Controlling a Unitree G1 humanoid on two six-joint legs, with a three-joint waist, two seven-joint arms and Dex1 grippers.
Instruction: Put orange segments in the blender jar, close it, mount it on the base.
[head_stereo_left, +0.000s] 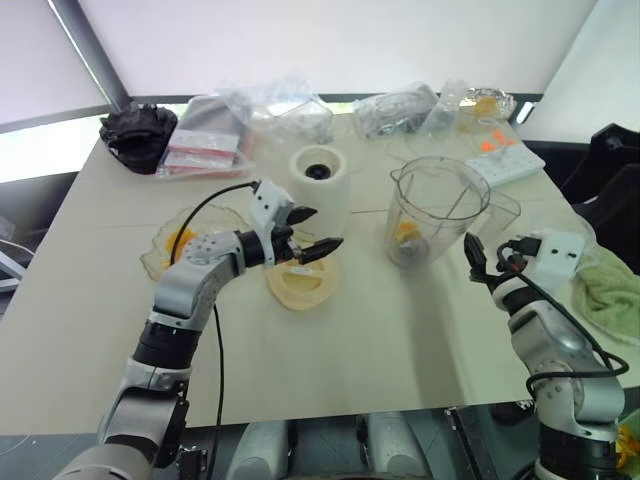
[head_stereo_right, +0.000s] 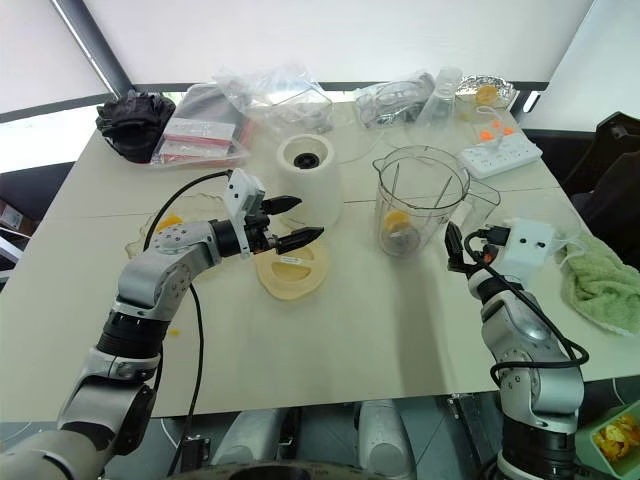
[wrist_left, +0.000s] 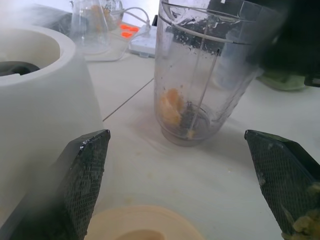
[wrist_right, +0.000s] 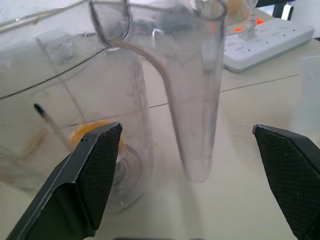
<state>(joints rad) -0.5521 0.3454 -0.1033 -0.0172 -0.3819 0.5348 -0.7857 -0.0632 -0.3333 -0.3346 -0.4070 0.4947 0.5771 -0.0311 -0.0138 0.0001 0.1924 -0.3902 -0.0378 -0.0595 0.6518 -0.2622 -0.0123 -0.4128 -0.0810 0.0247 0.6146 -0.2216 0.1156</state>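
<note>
I expect the blender jar to come along upright when I lift and carry it, because the blender jar's handle (head_stereo_left: 502, 211) joins the jar's rim in one stiff piece.
The blender jar (head_stereo_left: 437, 208) stands upright and uncovered at the table's middle right, with an orange segment (head_stereo_left: 405, 234) at its bottom by the blade hub. The white base (head_stereo_left: 320, 182) stands to its left. My left gripper (head_stereo_left: 318, 230) is open and empty, hovering in front of the base above the cream-yellow lid (head_stereo_left: 303, 283) and pointing toward the jar (wrist_left: 200, 75). My right gripper (head_stereo_left: 488, 255) is open just right of the jar. In the right wrist view the jar's handle (wrist_right: 195, 100) stands between its fingers (wrist_right: 95, 170), apart from them. More orange segments (head_stereo_left: 181, 240) lie in a glass bowl (head_stereo_left: 150, 262) at the left.
A white power strip (head_stereo_left: 505, 160) lies behind the jar on the right. A green towel (head_stereo_left: 610, 295) sits at the right edge. Plastic bags (head_stereo_left: 260, 115) and a black bundle (head_stereo_left: 138, 135) crowd the far side. A black cable loops over the bowl.
</note>
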